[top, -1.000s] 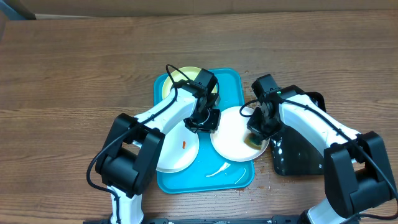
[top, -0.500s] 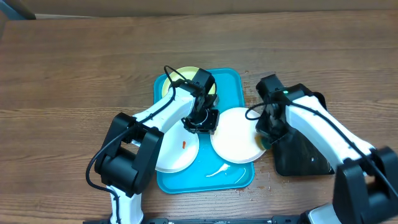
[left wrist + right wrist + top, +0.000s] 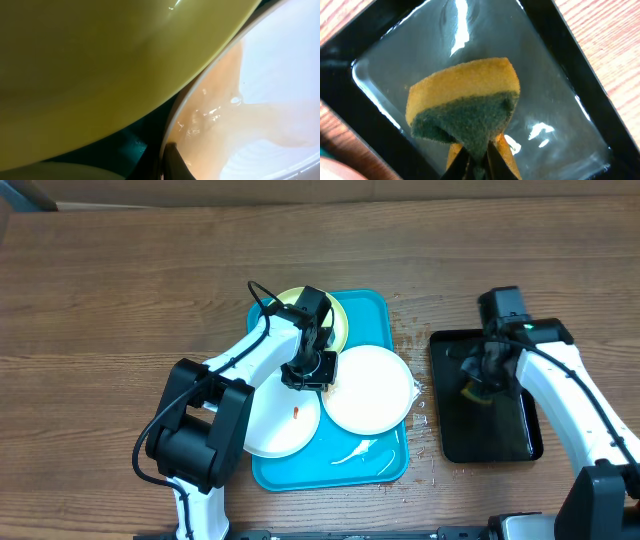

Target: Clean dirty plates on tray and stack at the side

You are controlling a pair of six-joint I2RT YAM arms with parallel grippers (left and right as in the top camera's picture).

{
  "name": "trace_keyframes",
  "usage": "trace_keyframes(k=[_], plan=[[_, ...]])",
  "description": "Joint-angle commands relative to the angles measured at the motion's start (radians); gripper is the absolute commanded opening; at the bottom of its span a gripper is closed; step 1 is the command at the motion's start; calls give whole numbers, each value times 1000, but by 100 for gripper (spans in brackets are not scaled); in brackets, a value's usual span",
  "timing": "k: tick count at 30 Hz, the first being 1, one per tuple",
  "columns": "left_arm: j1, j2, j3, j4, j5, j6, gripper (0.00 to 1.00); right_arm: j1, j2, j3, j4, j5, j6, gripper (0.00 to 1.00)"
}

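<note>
A wet orange film (image 3: 215, 125) lies on the white plate, so my left gripper should regrip the plate's rim and tip the plate over the black tray (image 3: 485, 430) before stacking.
On the turquoise tray (image 3: 374, 313), my left gripper (image 3: 306, 369) is shut on the left rim of a white plate (image 3: 368, 388). In the left wrist view that white plate (image 3: 260, 100) has a wet orange-tinted film, and one dark finger (image 3: 176, 161) lies against its rim. A yellow-green plate (image 3: 283, 301) sits at the tray's far left corner, partly under my arm. A second white plate (image 3: 275, 420) with a small orange smear overhangs the tray's left edge. My right gripper (image 3: 478, 386) hangs over the black tray, shut on a yellow-and-green sponge (image 3: 465, 102).
The black tray (image 3: 505, 435) lies to the right of the turquoise one and holds a thin sheet of water (image 3: 555, 75). A white streak of liquid (image 3: 352, 453) lies near the turquoise tray's front edge. Drops dot the wooden table (image 3: 120, 290) between the trays.
My right gripper left the white plate and swung right over the black tray with the sponge. My left gripper pulled that plate slightly left and back, further onto the turquoise tray.
</note>
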Motion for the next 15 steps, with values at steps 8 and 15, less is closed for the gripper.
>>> trace_keyframes(k=[8, 15], plan=[[-10, 15, -14, 23, -51, 35, 29, -22, -7, -238, 212, -97, -69, 25], [-43, 15, -14, 50, -47, 66, 13, -22, -23, -164, 132, -96, -83, 19]])
